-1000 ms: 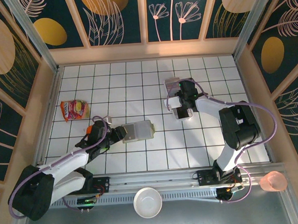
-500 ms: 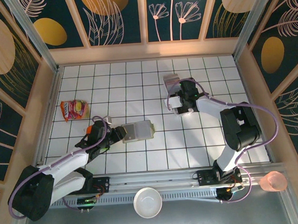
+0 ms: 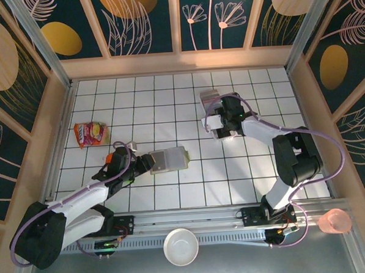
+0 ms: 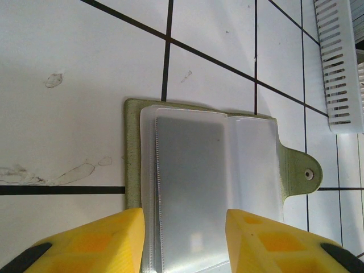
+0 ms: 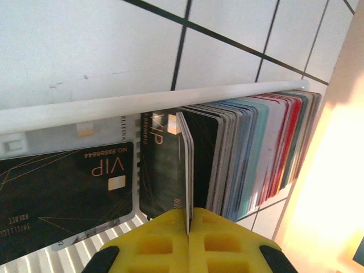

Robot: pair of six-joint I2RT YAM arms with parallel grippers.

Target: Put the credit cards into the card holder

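Several credit cards stacked together point(image 5: 186, 168) are pinched in my right gripper, so next I put them down in the white tray point(image 5: 94, 238) next to the flat VIP card before I take one for the holder.
The card holder point(image 4: 132, 148) lies open on the tiles, olive-green with clear sleeves point(image 4: 190, 170) and a snap tab point(image 4: 301, 173). My left gripper point(image 4: 182, 213) is part open above the card holder, touching nothing; in the top view this gripper point(image 3: 146, 163) sits at the holder's point(image 3: 169, 159) left end. The credit cards point(image 5: 250, 153) stand on edge in a row in a white tray point(image 5: 142, 103). My right gripper point(image 5: 188, 213) is shut on several credit cards stacked together point(image 5: 186, 165) at the row's left end. From above, this gripper point(image 3: 216, 122) hangs over the tray point(image 3: 209, 99).
A black VIP card point(image 5: 68, 193) lies flat in the tray beside the row. A snack packet point(image 3: 91, 133) lies at the left. A white bowl point(image 3: 180, 246) and a pink cup point(image 3: 334, 221) sit beyond the near edge. The wooden wall point(image 5: 335, 170) is close behind the tray.
My right gripper has risen a little and closed its fingers on several cards. The left gripper and the card holder have stayed put.
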